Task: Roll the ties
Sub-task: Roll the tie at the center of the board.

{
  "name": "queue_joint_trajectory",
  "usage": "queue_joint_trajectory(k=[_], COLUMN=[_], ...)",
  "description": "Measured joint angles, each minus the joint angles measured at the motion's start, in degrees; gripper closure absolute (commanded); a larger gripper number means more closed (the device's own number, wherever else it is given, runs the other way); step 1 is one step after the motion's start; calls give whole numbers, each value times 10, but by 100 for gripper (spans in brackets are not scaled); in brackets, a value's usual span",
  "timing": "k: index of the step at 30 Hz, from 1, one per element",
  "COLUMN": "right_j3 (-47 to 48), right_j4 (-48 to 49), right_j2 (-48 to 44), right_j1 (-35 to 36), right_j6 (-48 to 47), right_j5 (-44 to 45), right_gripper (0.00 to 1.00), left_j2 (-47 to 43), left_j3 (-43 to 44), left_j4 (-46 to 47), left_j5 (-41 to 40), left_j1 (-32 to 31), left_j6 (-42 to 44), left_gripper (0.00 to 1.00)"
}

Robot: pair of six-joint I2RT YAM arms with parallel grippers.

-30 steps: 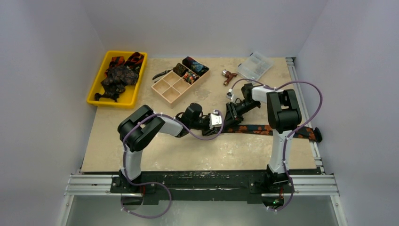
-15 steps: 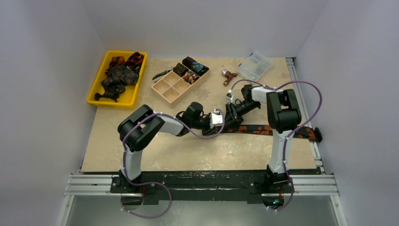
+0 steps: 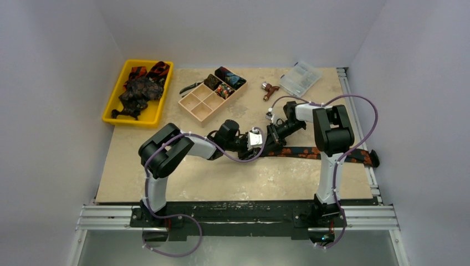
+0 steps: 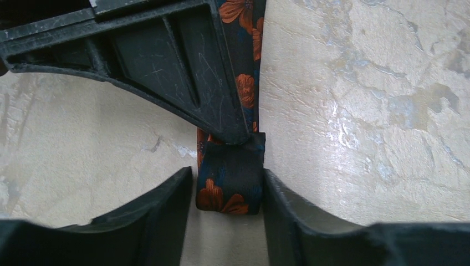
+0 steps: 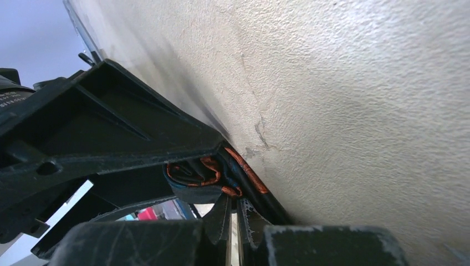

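Observation:
The ends of my left gripper's fingers reach only halfway along the roll's sides (image 4: 261, 176). My left gripper should open, move further over the roll (image 4: 234, 158) and close there.
A dark tie (image 3: 302, 152) with orange blotches lies flat across the table, from the centre to the right edge. Its left end is wound into a small roll (image 4: 230, 188). My left gripper (image 4: 226, 174) stands open astride that roll: the right finger touches it and the left finger (image 4: 177, 191) stands a sliver off. From the far side, my right gripper (image 5: 233, 200) is shut, its tips pressed against the roll (image 5: 194, 177) with nothing showing between them. In the top view the left gripper (image 3: 262, 145) and right gripper (image 3: 271, 138) meet at the tie's left end.
A yellow tray (image 3: 106, 113) at the back left holds several loose ties (image 3: 138, 91). A beige compartment box (image 3: 200, 105) holds rolled ties (image 3: 227, 80). Pliers (image 3: 191, 87), a red-brown tool (image 3: 270, 88) and a clear plastic case (image 3: 300, 77) lie along the back. Purple cables loop off both arms.
The right wrist has shifted slightly toward the front left at the roll. The left arm stays at the roll, and the tie's flat length has not moved.

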Motion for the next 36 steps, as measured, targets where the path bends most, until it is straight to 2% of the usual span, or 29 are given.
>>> queue_joint_trajectory(k=[2, 6, 13, 18, 27, 31, 36], right_j3=[0, 0, -9, -10, -12, -12, -12], right_j4=[0, 0, 11, 14, 14, 12, 7], right_j2=[0, -1, -14, -21, -22, -22, -23], right_j1=[0, 0, 4, 10, 12, 11, 7], right_j6=[3, 11, 22, 26, 30, 30, 29], right_j5=[7, 17, 37, 52, 54, 55, 60], right_gripper=[100, 100, 100, 100, 100, 100, 100], left_j2=[-1, -10, -11, 1, 4, 14, 36], left_j3=[-7, -39, -63, -59, -35, -9, 5], left_j4=[14, 49, 89, 111, 103, 99, 106], left_j5=[0, 10, 37, 49, 48, 43, 46], left_j1=[2, 14, 30, 30, 17, 4, 2], left_j6=[-4, -28, -63, -76, -92, -99, -102], left_gripper=[43, 42, 47, 54, 64, 64, 54])
